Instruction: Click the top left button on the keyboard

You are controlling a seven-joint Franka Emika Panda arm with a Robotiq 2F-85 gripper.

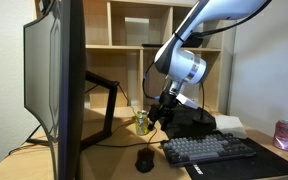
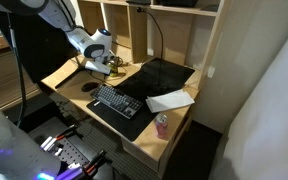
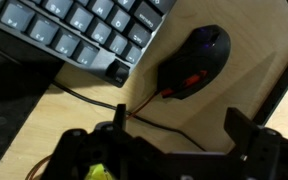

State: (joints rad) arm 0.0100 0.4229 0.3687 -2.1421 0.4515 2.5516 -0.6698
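Note:
My gripper is hanging over the wood [image 3: 202, 112] beyond the keyboard's mouse end. I should move it back toward the corner keycap [image 3: 116, 71] before I press down.
The dark keyboard [image 1: 209, 150] lies at the desk's front and shows in both exterior views [image 2: 117, 102]. In the wrist view its end fills the top left [image 3: 54, 30]. The top left button [image 3: 117, 72] is the corner keycap at the end beside the black mouse [image 3: 194, 60]. My gripper [image 3: 182, 135] is open and empty, with its fingers wide apart over bare wood. It hangs above the desk beyond the keyboard's mouse end [image 1: 162, 115], apart from the keys [image 2: 102, 68].
A large monitor [image 1: 54, 80] stands close to the arm. A yellow can [image 1: 141, 122] is by the gripper and a pink can [image 2: 162, 125] stands at the desk edge. The mouse cable [image 3: 94, 100] crosses the wood. A white sheet [image 2: 169, 100] and shelves [image 1: 134, 25] lie behind.

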